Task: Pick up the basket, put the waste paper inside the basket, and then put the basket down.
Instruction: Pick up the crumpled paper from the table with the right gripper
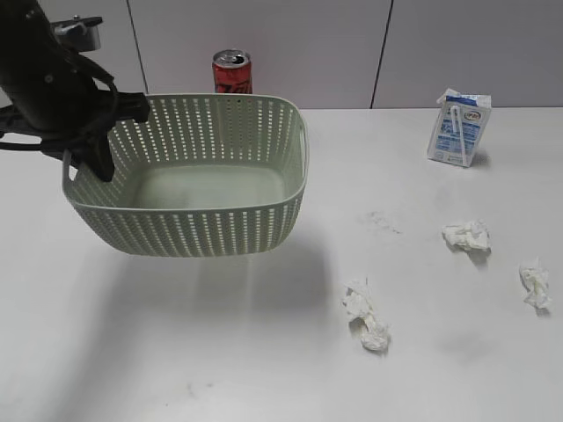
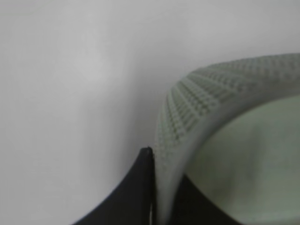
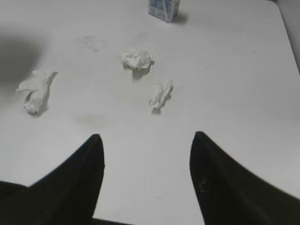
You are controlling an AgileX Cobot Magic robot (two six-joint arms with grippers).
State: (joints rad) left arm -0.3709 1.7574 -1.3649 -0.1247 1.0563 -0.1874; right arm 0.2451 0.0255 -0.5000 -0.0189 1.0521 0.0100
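Note:
The pale green basket (image 1: 189,230) will keep its opening up and barely dip when I drop the wad inside, because it already hangs level from its pinched rim (image 1: 88,165).
The pale green basket (image 1: 202,176) hangs above the table at the left, its shadow below it. My left gripper (image 1: 92,145) is shut on its left rim; in the left wrist view the basket wall (image 2: 187,117) sits pinched between the jaws of that gripper (image 2: 164,183). Three wads of waste paper lie on the table: one near the middle (image 1: 365,315), one to the right (image 1: 466,236), one at the far right (image 1: 535,285). The right wrist view shows them too (image 3: 35,89) (image 3: 137,59) (image 3: 161,93). My right gripper (image 3: 146,145) is open and empty, above the table, short of the wads.
A red can (image 1: 232,72) stands behind the basket by the wall. A blue-and-white milk carton (image 1: 459,127) stands at the back right, also at the top of the right wrist view (image 3: 164,8). The table's right edge (image 3: 288,33) shows there.

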